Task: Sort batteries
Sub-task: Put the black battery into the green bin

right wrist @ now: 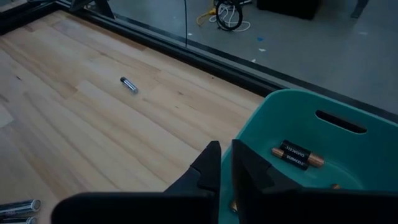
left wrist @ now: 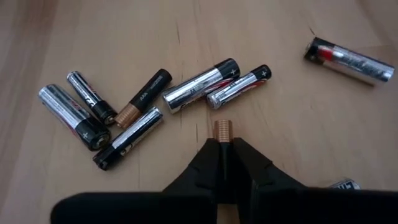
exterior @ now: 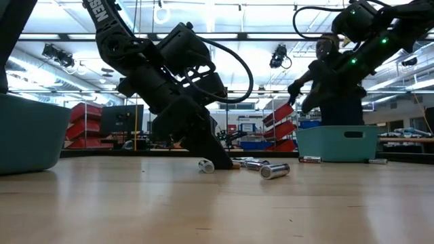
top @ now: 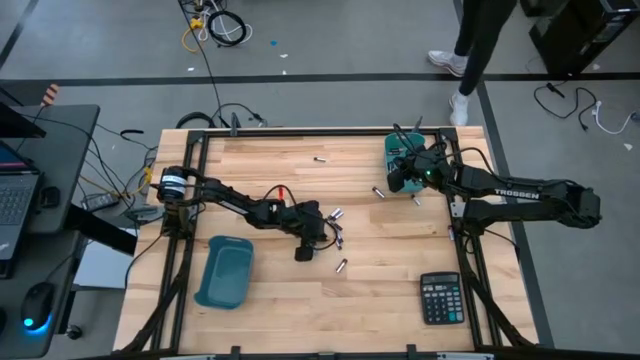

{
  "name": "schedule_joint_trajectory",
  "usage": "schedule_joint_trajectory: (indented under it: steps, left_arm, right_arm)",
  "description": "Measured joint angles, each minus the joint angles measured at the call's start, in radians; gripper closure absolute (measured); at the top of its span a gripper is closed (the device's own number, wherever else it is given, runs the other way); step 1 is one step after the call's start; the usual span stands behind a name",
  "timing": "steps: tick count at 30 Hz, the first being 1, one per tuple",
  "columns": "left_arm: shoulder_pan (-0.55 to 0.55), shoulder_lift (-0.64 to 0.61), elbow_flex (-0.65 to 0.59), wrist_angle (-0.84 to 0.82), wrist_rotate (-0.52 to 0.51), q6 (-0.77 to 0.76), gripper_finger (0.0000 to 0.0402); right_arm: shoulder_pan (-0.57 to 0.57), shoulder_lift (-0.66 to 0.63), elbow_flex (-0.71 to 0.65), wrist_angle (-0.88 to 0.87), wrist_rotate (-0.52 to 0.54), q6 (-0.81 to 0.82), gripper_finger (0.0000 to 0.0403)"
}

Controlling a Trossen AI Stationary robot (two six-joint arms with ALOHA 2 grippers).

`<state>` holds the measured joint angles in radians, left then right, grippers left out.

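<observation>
The battery in my left gripper is well away from the copper-ended ones in the far teal bin [right wrist: 298, 155], so next my right gripper takes the battery's copper end [left wrist: 222, 130].
Several silver and black batteries [left wrist: 186, 93] lie on their sides in a loose cluster on the wooden table, just beyond my left gripper [left wrist: 222, 149]. It is low at the tabletop [top: 312, 245] and shut on a copper-ended battery. Another battery [left wrist: 348, 59] lies apart from the cluster. My right gripper [right wrist: 225, 158] hovers above the near rim of the far teal bin [right wrist: 323, 149]. Its fingers are slightly open, with nothing showing between them. Several batteries [right wrist: 297, 155] lie inside that bin. My left gripper pinches one battery between its two fingers, which lie along it. The battery's copper-coloured end [left wrist: 222, 129] sticks out past the fingertips. The fingers slant down from the table's left side. The fingertips [exterior: 210, 161] are at the tabletop. Whether the battery still rests there, I cannot tell.
A second teal bin [top: 225, 272] stands near the left front. A black calculator [top: 441, 298] lies at the right front. Single batteries lie at the far middle [top: 320, 159] and beside the far bin [top: 378, 191]. A person's legs [top: 470, 60] show beyond the table.
</observation>
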<state>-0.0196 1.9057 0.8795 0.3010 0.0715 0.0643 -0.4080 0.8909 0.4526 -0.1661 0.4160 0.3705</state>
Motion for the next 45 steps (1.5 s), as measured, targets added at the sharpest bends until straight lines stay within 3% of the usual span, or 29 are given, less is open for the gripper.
schedule_joint_trajectory:
  steps: [7,17,24,30,39,45]
  left_arm:
    - [0.000,-0.005,-0.002,0.082,-0.011,0.039,0.0384]
    - [0.001,-0.087,-0.002,0.027,-0.078,0.150,0.0386]
    - [0.001,-0.194,-0.002,0.203,-0.080,0.267,0.0386]
    - [0.014,-0.208,-0.001,0.428,-0.090,0.372,0.0386]
    - [0.025,-0.209,-0.001,0.558,-0.051,0.377,0.0385]
    - [0.026,-0.208,-0.001,0.633,-0.042,0.374,0.0385]
  right_arm:
    - [0.000,0.000,0.000,0.019,-0.040,0.013,0.0375]
    - [0.014,0.000,0.000,0.224,-0.401,-0.143,0.0375]
    - [0.111,0.014,0.000,0.388,-0.446,-0.278,0.0378]
    - [0.248,0.070,0.000,0.596,-0.541,-0.443,0.0378]
    - [0.379,0.198,0.000,0.874,-0.545,-0.640,0.0386]
    - [0.416,0.293,0.000,1.002,-0.535,-0.721,0.0361]
